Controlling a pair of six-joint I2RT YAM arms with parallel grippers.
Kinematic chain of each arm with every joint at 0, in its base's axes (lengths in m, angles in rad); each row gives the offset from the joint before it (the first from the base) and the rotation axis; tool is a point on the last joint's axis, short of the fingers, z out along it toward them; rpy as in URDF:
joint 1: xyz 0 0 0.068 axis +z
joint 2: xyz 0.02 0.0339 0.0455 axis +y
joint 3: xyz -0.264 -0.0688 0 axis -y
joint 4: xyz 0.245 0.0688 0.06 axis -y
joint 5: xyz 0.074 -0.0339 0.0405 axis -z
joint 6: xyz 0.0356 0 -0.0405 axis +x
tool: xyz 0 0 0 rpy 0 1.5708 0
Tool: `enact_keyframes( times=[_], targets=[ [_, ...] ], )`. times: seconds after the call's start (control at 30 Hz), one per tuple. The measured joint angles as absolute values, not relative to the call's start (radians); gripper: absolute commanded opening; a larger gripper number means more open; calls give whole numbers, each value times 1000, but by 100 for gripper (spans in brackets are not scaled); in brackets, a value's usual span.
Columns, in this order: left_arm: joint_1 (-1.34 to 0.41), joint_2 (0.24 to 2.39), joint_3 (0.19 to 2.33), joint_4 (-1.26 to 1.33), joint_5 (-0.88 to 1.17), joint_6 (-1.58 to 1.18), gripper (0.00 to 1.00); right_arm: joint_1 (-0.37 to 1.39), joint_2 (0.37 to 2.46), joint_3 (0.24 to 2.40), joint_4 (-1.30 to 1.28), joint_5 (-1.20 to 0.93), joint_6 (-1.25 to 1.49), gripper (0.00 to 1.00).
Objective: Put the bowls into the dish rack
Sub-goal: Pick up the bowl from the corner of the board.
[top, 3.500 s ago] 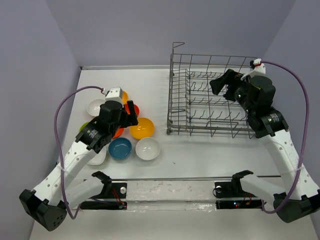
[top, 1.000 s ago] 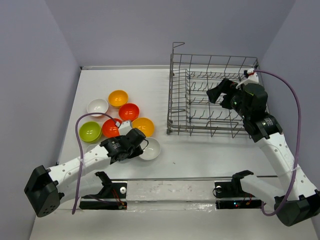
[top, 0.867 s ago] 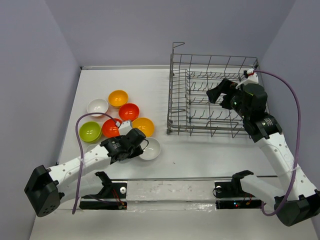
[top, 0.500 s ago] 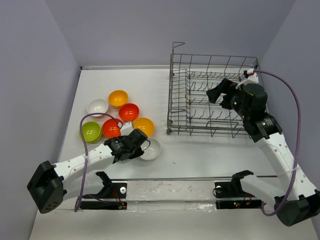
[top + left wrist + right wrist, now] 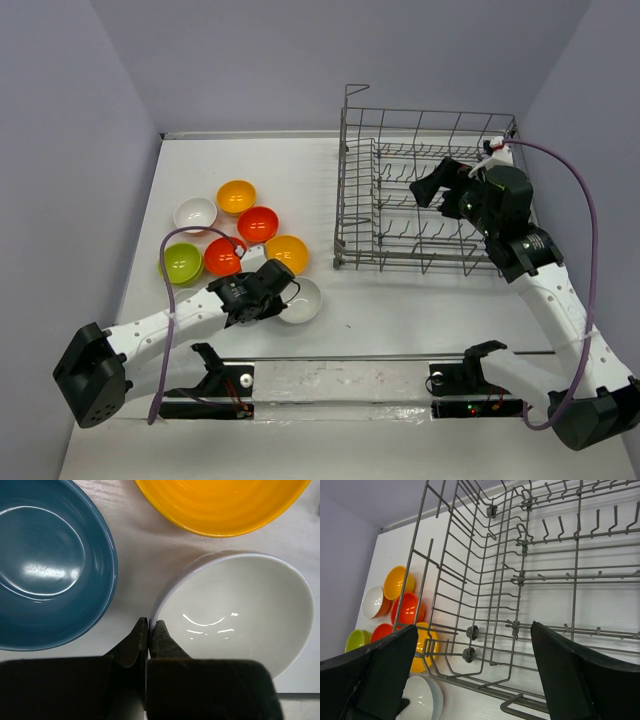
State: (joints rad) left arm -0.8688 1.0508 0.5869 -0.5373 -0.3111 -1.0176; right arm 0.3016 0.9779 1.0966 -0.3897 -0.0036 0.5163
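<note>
I can see my left gripper leaves the white bowl's rack-side rim (image 5: 320,298) free, so my open right gripper keeps approaching until its fingers straddle that rim, then close.
My left gripper (image 5: 148,628) (image 5: 284,291) is shut on the near rim of a white bowl (image 5: 240,610) (image 5: 303,300), one finger inside and one outside. The bowl sits on the table. A blue bowl (image 5: 45,565) lies just left of it and an orange-yellow bowl (image 5: 220,505) (image 5: 287,253) beyond. My arm hides the blue bowl from above. The dish rack (image 5: 345,190) (image 5: 520,580) stands at the right with no bowls in it. My right gripper (image 5: 428,186) (image 5: 475,680) hangs open above the rack's right half, holding nothing.
More bowls lie left of the rack: two red-orange (image 5: 258,223) (image 5: 221,257), an orange-yellow one (image 5: 237,196), a white one (image 5: 195,213) and a lime green one (image 5: 181,262). Purple walls close in the table on the left, back and right.
My left gripper has shut onto the white bowl's rim; a second ago its jaws stood partly open there. The right arm has barely moved.
</note>
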Motion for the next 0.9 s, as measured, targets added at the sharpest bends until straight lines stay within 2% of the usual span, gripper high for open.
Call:
enact_keyframes(
  times=[0.23, 0.57, 0.9],
  targets=[
    [-869, 963, 603, -594, -316, -1006, 0, 302, 1084, 1198, -487, -110, 481, 98],
    [-869, 900, 846, -686, -381, -970, 0, 310, 1166, 1481, -646, -188, 440, 96],
    [-869, 929, 1063, -721, -453, -900, 0, 512, 1343, 1745, -756, -158, 413, 94]
  ],
)
